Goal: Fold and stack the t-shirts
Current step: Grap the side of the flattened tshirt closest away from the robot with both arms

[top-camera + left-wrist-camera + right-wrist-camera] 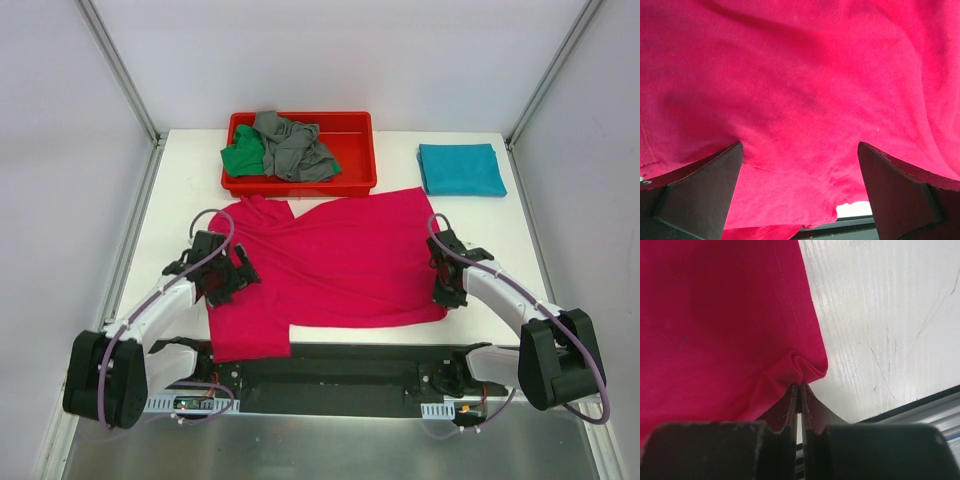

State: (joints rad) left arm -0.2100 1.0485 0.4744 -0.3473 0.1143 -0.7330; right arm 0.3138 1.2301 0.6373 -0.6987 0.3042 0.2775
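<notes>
The limp sleeve (252, 335) is sticking out from the pink t-shirt's near side (298, 319), so it will come along and fold over onto the t-shirt's body when I fold that side.
A magenta-pink t-shirt (340, 265) lies spread across the middle of the table, with its left part folded down toward the near edge. My left gripper (238, 276) hovers over that left part. Its fingers stand wide open above the pink fabric (800, 75), gripping nothing (799, 147). My right gripper (441, 296) is at the shirt's near right corner. There it is shut (800, 385) on a small pinched fold of the hem (807, 365). A folded teal t-shirt (460, 168) lies at the back right. A green t-shirt (243, 158) and a grey one (292, 148) sit crumpled in the tray.
The red plastic tray (360, 125) stands at the back centre, touching the pink shirt's far edge. Bare white tabletop (890, 315) shows right of the shirt. The black base rail (340, 370) runs along the near edge, and frame posts rise at the back corners.
</notes>
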